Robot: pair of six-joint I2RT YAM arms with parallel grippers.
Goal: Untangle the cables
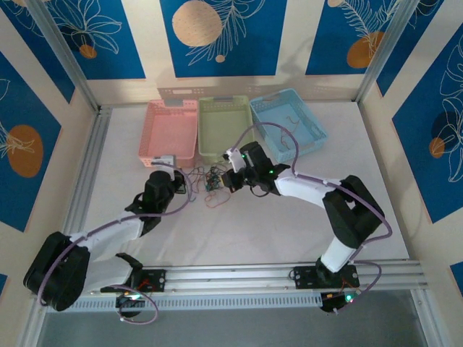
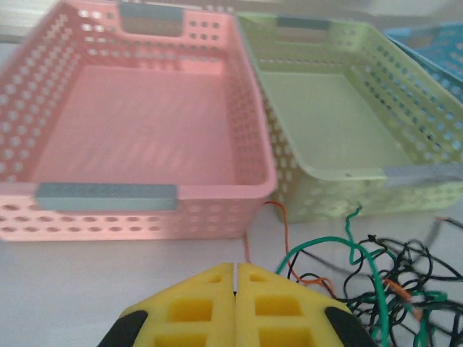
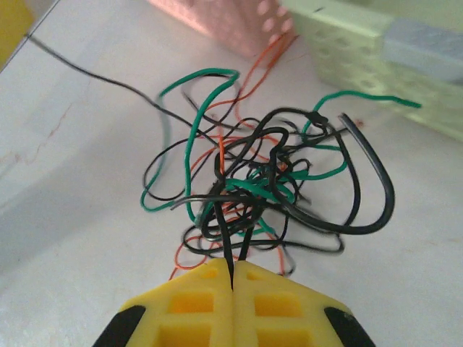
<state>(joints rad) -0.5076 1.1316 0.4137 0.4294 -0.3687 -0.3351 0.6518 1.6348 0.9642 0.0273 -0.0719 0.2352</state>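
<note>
The thin cable is held by my left gripper outside the knot (image 3: 94, 75), so my right gripper should keep pulling the knot toward the blue basket (image 1: 295, 148) until that cable is stretched straight.
The cables (image 3: 268, 173) lie in one knot on the white table: thin black, green and orange wires looped through each other. The same knot (image 1: 210, 182) sits just in front of the baskets, between my two arms. My right gripper (image 3: 233, 267) is shut on a black cable that runs from its seam straight up into the knot. My left gripper (image 2: 236, 266) is shut as well, with a thin black cable (image 2: 247, 249) running into its seam. The knot (image 2: 383, 282) lies to the right of that gripper.
Three perforated baskets stand in a row behind the knot: pink (image 1: 171, 129), green (image 1: 224, 124) and blue (image 1: 288, 119). The pink basket (image 2: 145, 210) is close in front of my left gripper. A metal rail (image 1: 289, 273) runs along the near edge.
</note>
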